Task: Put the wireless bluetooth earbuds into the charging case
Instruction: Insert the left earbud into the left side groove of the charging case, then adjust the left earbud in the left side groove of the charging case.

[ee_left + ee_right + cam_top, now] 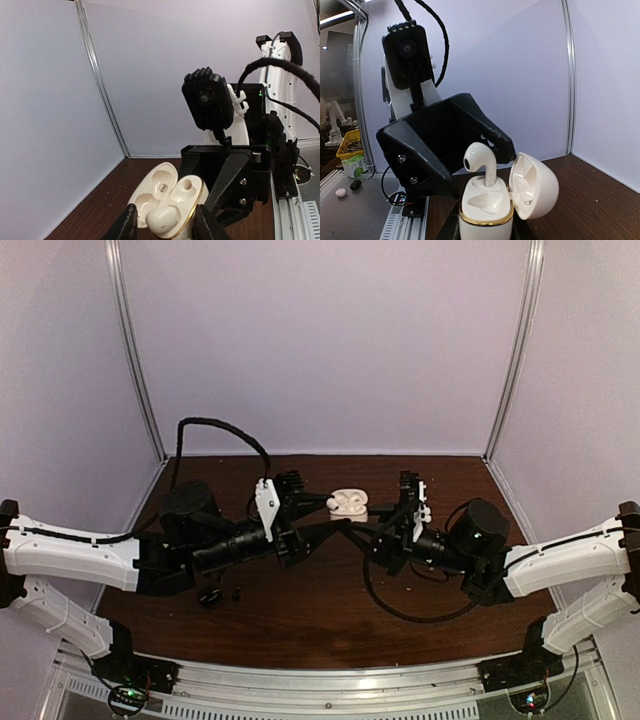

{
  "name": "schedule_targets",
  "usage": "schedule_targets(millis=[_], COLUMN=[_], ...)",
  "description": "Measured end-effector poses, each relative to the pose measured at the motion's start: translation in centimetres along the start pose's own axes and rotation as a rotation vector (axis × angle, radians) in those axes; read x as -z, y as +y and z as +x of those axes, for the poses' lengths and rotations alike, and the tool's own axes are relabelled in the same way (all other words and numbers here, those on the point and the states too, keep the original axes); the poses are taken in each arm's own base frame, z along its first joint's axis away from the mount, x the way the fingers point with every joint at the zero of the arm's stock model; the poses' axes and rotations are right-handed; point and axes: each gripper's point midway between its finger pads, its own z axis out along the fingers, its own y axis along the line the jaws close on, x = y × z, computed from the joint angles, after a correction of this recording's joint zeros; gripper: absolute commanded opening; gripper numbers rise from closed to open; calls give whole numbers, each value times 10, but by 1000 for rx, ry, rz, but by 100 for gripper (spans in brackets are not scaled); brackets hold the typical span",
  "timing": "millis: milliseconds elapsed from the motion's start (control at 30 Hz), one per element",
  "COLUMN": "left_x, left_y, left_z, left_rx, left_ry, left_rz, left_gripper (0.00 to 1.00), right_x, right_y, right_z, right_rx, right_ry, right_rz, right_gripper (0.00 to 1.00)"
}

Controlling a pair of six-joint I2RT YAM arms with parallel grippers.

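Next, my left gripper backs away, narrows its fingers and pushes the head (pixel 479 154) in, because the earbud stands high in the case's far socket with its stem (pixel 491 175) showing.
A white charging case with a gold rim (pixel 485 222) stands open, its lid (pixel 536 186) swung to the back, gripped low between my right gripper's (pixel 485 232) fingers. A white earbud (pixel 481 161) stands upright with its stem in the case's far socket; the near socket is empty. In the left wrist view the same earbud (pixel 162 216) sits between the spread fingers of my left gripper (pixel 165 229), with gaps on both sides. The case (pixel 197 197) and its lid (pixel 159 186) show there too. From above, the case (pixel 347 503) sits where my left gripper (pixel 338 523) and right gripper (pixel 354 526) meet.
A small black case-like object (pixel 210 595) and a tiny black piece (pixel 238 592) lie on the brown table (pixel 320 630) under the left arm. White walls enclose the back and sides. The right gripper's black body (pixel 227 172) stands just right of the case.
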Motion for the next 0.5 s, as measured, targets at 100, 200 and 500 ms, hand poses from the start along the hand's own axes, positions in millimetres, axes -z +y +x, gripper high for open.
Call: schedule_targets(millis=[100,200,500], left_x=[0,1,7], left_y=[-6,-8,-6], left_z=[9,14,22], left_rx=[1,-1,13], left_ry=[37,58,101], left_rz=[22,29,15], left_gripper=[47,52,59], right_x=[0,0,1], right_y=[-1,0,1], right_z=[-8,-12,-19], right_rx=[11,17,26], right_ry=[-33,-50,-78], right_rz=[5,4,3], right_gripper=[0,0,0])
